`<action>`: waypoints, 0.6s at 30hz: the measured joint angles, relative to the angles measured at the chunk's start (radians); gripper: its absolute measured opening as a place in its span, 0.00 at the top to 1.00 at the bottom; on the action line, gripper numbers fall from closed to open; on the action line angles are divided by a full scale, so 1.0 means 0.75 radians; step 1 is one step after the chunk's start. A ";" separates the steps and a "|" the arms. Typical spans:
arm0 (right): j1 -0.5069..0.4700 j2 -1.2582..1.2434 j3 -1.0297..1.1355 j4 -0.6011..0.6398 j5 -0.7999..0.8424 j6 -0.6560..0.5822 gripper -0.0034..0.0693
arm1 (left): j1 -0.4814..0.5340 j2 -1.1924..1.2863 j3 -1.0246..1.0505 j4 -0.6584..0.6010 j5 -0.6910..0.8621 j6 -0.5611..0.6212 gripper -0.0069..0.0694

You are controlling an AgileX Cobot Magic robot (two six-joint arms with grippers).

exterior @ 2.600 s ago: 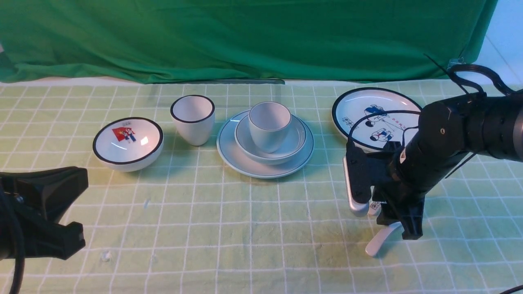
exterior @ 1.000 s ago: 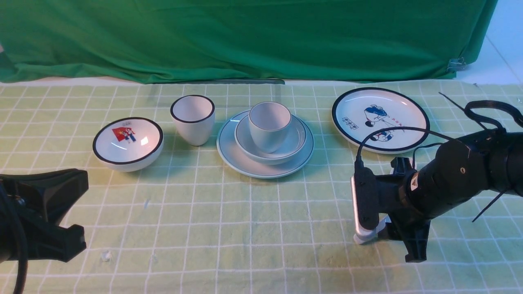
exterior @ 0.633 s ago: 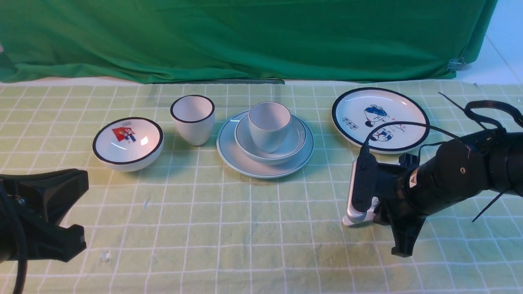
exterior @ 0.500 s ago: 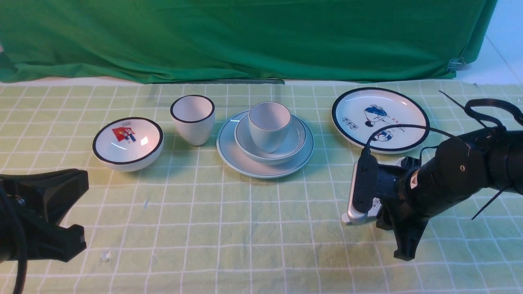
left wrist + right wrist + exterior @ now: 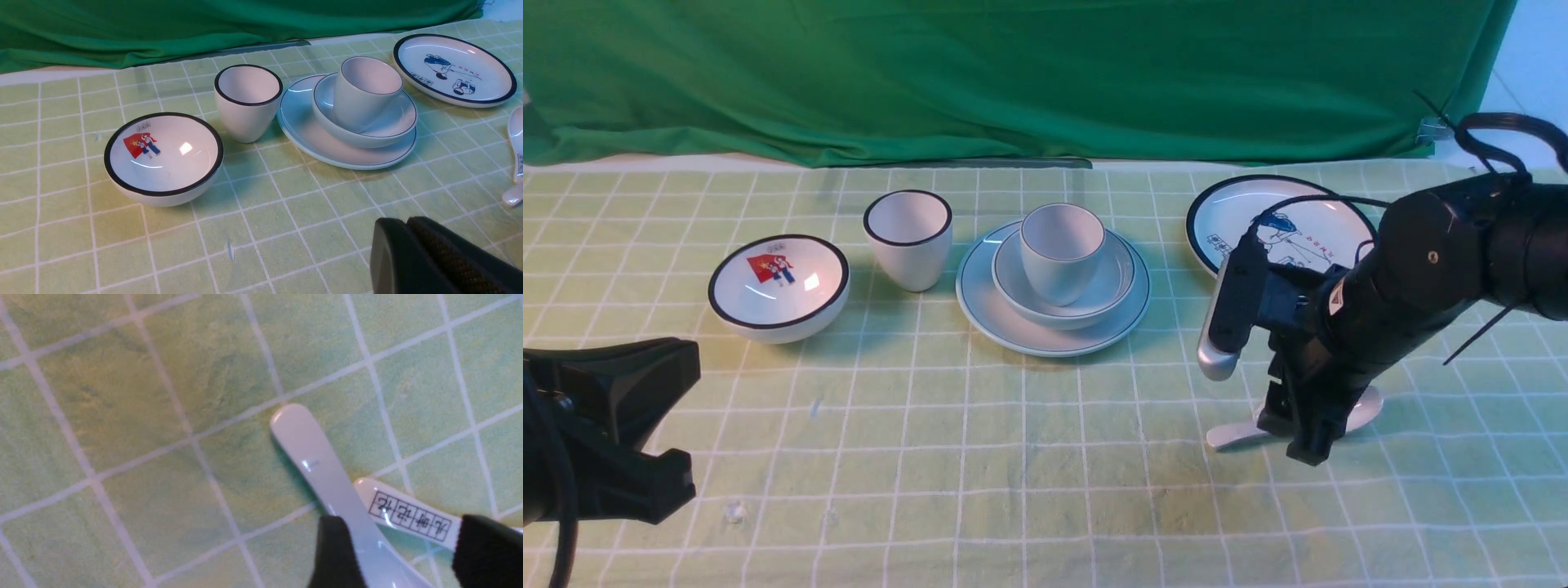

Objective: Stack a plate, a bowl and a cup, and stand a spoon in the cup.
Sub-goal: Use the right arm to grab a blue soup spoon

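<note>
The printed handle's tip (image 5: 365, 487) merely meets the plain handle's side, so I expect the plain spoon (image 5: 327, 475) to come away alone when I lift it.
The pale plate (image 5: 1005, 322) sits mid-table with the pale bowl (image 5: 1111, 286) on it and the pale cup (image 5: 1062, 253) standing in the bowl. The plain spoon (image 5: 310, 453) lies on the cloth at the right, its handle tip (image 5: 1227, 435) pointing left. My right gripper (image 5: 1290, 425) hovers just over it, open (image 5: 402, 537). Its jaws straddle the plain handle and the printed spoon's handle, with the plain handle beside one finger (image 5: 337, 551). My left gripper (image 5: 408, 222) is shut and empty at the near left.
A printed-handle spoon (image 5: 408, 516) lies against the plain one and also shows in the left wrist view (image 5: 517, 134). A black-rimmed cartoon plate (image 5: 1307, 216) is behind the right arm. A black-rimmed cup (image 5: 908, 237) and a black-rimmed bowl with a red picture (image 5: 778, 286) stand left of the stack.
My right gripper was pressed low on the cloth at the spoons and has risen and moved back. The plain spoon's handle now lies further left on the cloth. The left arm has not moved.
</note>
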 joint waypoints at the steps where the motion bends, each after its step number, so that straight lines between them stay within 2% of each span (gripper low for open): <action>1: 0.006 0.021 0.000 0.000 -0.005 -0.008 0.26 | 0.000 0.000 0.000 0.000 0.000 0.000 0.89; 4: 0.031 0.074 0.000 0.000 -0.015 -0.026 0.26 | 0.000 0.000 0.000 0.000 0.000 0.000 0.89; 9: 0.065 0.134 -0.002 0.000 -0.032 -0.032 0.37 | 0.000 0.000 0.000 0.000 0.000 0.000 0.89; 14: 0.075 0.140 -0.003 0.003 -0.042 0.018 0.69 | 0.000 0.000 0.000 0.000 0.000 0.000 0.89; 15: 0.075 0.140 -0.003 0.003 -0.042 0.028 0.72 | 0.000 0.000 0.000 0.000 0.000 0.000 0.89; 18: 0.077 0.140 -0.018 0.001 -0.047 0.071 0.72 | 0.000 0.000 0.000 0.000 0.000 0.000 0.89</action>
